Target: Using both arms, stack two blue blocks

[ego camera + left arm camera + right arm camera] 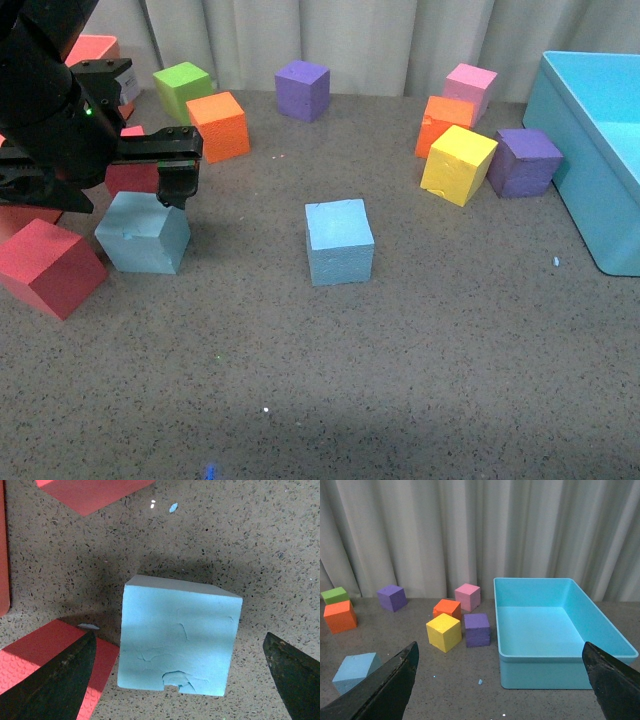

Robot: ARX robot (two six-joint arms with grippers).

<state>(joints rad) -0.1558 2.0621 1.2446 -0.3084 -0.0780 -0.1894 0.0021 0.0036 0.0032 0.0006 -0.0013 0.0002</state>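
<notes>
My gripper will lift the blue block, which should come free and leave the red block where it is, because only the red block's corner reaches the blue block's side.
One blue block, with a small nick on its edge, sits on the table at the left. My left gripper hangs open just above it. In the left wrist view this block lies between the two open fingers without touching them. The second blue block stands alone in the middle of the table; it also shows in the right wrist view. My right gripper is open and empty, raised and facing the bin; it is out of the front view.
Red blocks lie close beside the left blue block. Green, orange and purple cubes stand at the back. Pink, orange, yellow and purple cubes cluster at the right, by the turquoise bin.
</notes>
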